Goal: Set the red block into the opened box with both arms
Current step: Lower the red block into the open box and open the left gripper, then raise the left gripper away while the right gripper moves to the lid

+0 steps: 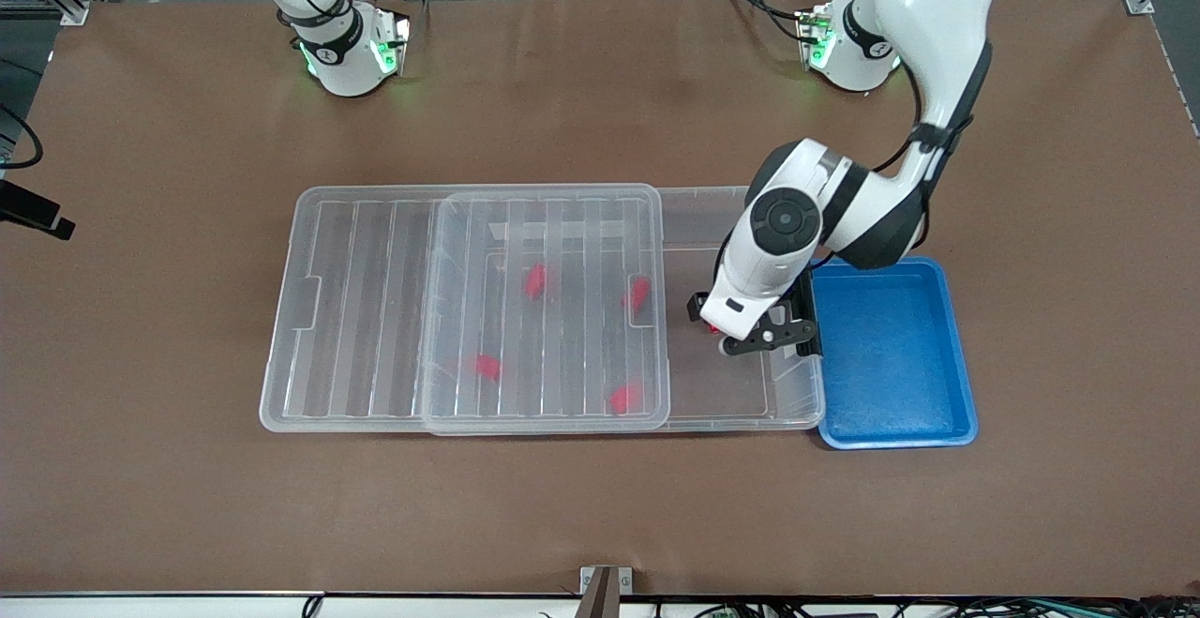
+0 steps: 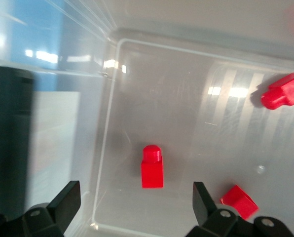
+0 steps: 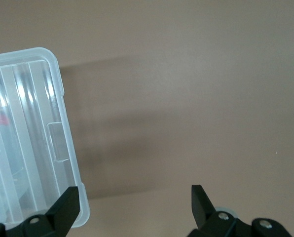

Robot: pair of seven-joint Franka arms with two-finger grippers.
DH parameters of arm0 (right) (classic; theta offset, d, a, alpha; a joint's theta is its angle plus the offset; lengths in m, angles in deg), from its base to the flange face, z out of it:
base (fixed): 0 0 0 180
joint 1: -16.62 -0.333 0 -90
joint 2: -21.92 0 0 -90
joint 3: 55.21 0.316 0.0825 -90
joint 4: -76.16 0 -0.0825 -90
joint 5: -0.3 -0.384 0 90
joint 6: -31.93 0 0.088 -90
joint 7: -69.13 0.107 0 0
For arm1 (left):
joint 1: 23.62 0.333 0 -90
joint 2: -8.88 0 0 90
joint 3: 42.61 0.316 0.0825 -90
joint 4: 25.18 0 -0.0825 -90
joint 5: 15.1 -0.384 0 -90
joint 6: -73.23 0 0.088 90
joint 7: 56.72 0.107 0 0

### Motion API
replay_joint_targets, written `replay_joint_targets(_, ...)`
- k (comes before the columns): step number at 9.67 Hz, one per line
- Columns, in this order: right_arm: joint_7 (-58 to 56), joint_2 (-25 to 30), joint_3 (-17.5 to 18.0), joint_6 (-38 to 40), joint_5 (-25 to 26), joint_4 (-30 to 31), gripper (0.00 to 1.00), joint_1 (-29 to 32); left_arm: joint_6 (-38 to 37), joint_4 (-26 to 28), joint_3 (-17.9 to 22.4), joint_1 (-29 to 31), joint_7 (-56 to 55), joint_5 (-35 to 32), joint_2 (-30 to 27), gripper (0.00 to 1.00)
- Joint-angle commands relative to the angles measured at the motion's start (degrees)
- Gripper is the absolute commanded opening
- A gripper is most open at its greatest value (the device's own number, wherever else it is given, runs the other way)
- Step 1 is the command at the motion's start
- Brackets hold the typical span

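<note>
I expect the ribbed clear lid point(image 1: 464, 312) to slide level over the uncovered end when I push its edge, because the lid lies flat and hangs over the box point(image 1: 351, 314).
A red block point(image 2: 152, 168) lies on the floor of the clear box point(image 1: 797, 412), in its uncovered end beside the blue tray; a bit of it point(image 1: 714, 327) shows under the left hand in the front view. My left gripper point(image 2: 135, 190) hangs well above that block, open and holding nothing, with its black fingers point(image 2: 68, 197) spread on either side. In the front view the left gripper point(image 1: 759, 335) is over that open end. My right gripper point(image 3: 135, 197) is open over bare table beside a corner of the ribbed lid point(image 3: 33, 123).
The ribbed clear lid point(image 1: 356, 318) is slid toward the right arm's end and covers most of the box. Several more red blocks point(image 1: 534, 280) lie under it. Two others point(image 2: 285, 91) point(image 2: 239, 200) lie near the left gripper. The blue tray point(image 1: 891, 355) touches the box's end.
</note>
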Motion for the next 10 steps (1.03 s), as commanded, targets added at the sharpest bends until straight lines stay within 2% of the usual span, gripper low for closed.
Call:
replay_joint_targets(1, -6.5, -2.2, 0.9, -8.8, -0.9, 6.6, 0.90, 0.7, -8.3, -4.3, -0.1, 0.2, 0.7, -0.1, -3.5, 1.00)
replay_joint_targets(2, -7.4, -3.5, 1.1, -14.1, -0.9, 9.7, 0.76, -0.3, -13.6, -8.4, 0.3, 0.5, 4.7, -0.1, -5.0, 1.00)
replay_joint_targets(4, -7.4, -7.5, 1.1, -17.3, -0.9, 11.5, 0.24, -2.0, -21.3, -14.7, -0.3, 6.2, 14.1, 0.0, -8.6, 1.00)
replay_joint_targets(5, -7.4, -9.7, 1.1, -18.5, -1.0, 12.1, 0.06, -3.2, -23.3, -15.2, -0.2, 9.0, 16.6, 0.0, -11.8, 1.00)
replay_joint_targets(6, -7.3, -10.5, 1.1, -22.9, -1.3, 15.5, 0.00, -4.7, -24.8, -15.3, -0.2, 11.2, 18.1, 0.0, -14.7, 1.00)
replay_joint_targets(7, -7.2, -10.5, 1.1, -26.4, -2.1, 18.7, 0.00, -6.0, -27.6, -15.3, -0.2, 13.3, 22.3, 0.0, -17.2, 1.00)
replay_joint_targets(9, -7.2, -11.3, 1.2, -27.1, -6.0, 19.9, 0.00, -7.5, -28.6, -15.3, -0.1, 16.0, 28.5, 0.1, -20.9, 1.00)
replay_joint_targets(10, -6.8, -11.3, 1.2, -26.8, -6.3, 20.0, 0.00, -8.3, -30.9, -15.2, 0.2, 16.3, 30.8, 0.1, -22.7, 1.00)
